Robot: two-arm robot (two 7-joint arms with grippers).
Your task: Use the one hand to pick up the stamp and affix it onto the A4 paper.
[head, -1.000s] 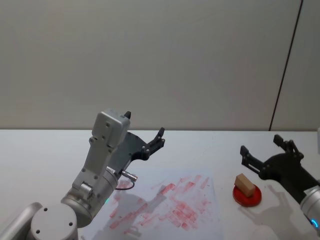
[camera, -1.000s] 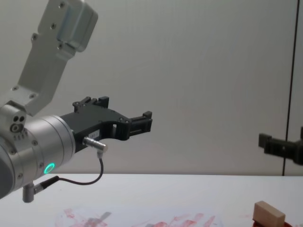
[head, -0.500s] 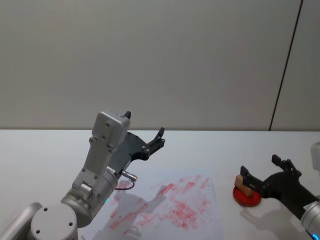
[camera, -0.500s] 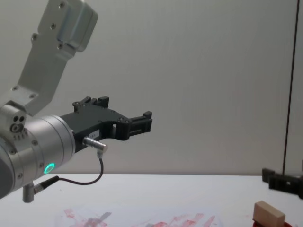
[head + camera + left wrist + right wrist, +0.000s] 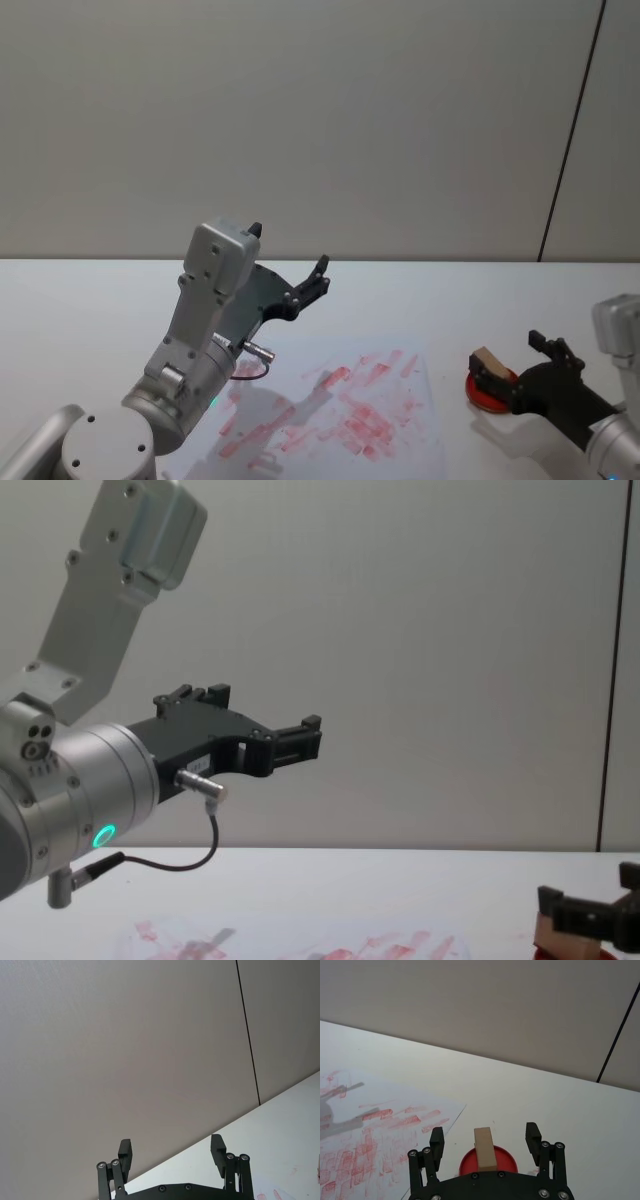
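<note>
The paper's red marks (image 5: 362, 1155) are oblong while the ink pad is round, so the stamp (image 5: 485, 1149) will come away and leave the ink pad behind when the robot lifts the stamp.
The stamp (image 5: 485, 1149), a small tan wooden block, stands on a flat red round ink pad (image 5: 509, 1159) at the table's right. My right gripper (image 5: 485, 1138) is low over the pad and open, one finger on each side of the stamp (image 5: 487, 364), with a gap to either finger. In the chest view the right gripper (image 5: 590, 905) partly hides the stamp (image 5: 556, 938). The A4 paper (image 5: 340, 410), white with red ink marks, lies left of the pad. My left gripper (image 5: 288, 250) hangs open and empty in the air above the paper's far left side.
The white table (image 5: 90, 310) runs up to a plain grey wall. The left arm's silver wrist (image 5: 80, 800) with its green ring and dangling cable looms over the paper's left part.
My right gripper has dropped, coming down around the stamp. The left arm, the stamp and the paper have stayed put.
</note>
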